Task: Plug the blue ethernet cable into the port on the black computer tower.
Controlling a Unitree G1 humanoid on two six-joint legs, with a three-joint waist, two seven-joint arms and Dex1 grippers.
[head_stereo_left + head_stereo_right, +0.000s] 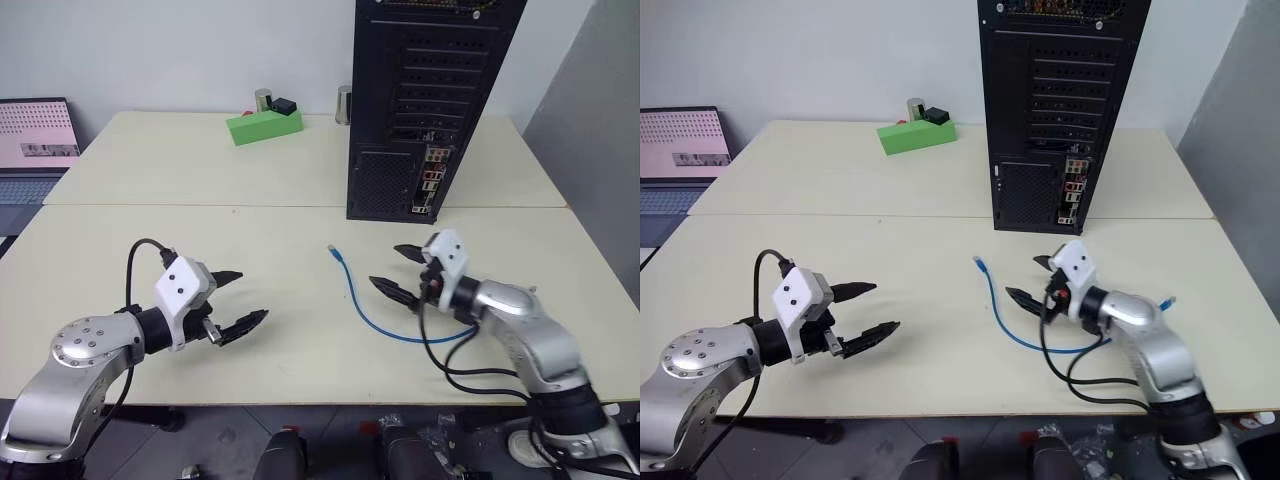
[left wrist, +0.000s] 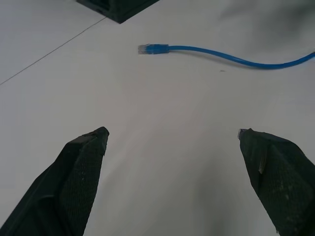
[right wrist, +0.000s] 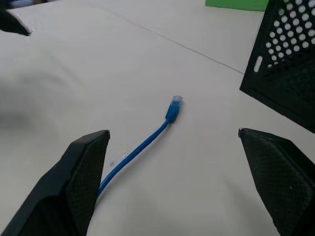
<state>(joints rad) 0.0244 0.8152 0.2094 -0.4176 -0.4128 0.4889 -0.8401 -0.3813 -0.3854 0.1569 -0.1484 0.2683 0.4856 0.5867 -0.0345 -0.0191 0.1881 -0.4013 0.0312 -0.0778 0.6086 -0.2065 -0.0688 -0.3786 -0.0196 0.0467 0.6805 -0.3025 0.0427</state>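
Note:
My gripper will lift the plug with the length of the blue ethernet cable point(image 1: 352, 290) trailing slack behind it, because the cable lies in a loose curve point(image 1: 398, 337) that runs under my right arm.
The blue ethernet cable point(image 1: 360, 300) lies loose on the pale table, its pale plug point(image 1: 335, 252) pointing away from me and its length curving back under my right arm. In the right wrist view the plug point(image 3: 175, 102) lies just ahead of my right gripper point(image 3: 173, 132), which is open and empty. From the head view my right gripper point(image 1: 385, 265) hovers just right of the cable. The black computer tower point(image 1: 425, 100) stands upright behind it, its strip of coloured sockets point(image 1: 432, 180) facing me. My left gripper point(image 1: 252, 295) is open and empty, well left of the cable.
A green block point(image 1: 263, 125) with small items on it sits at the back of the table. A laptop point(image 1: 35, 135) stands at the far left. Black arm cables point(image 1: 470, 375) trail over the front edge by my right arm. A seam point(image 1: 200, 206) joins two tabletops.

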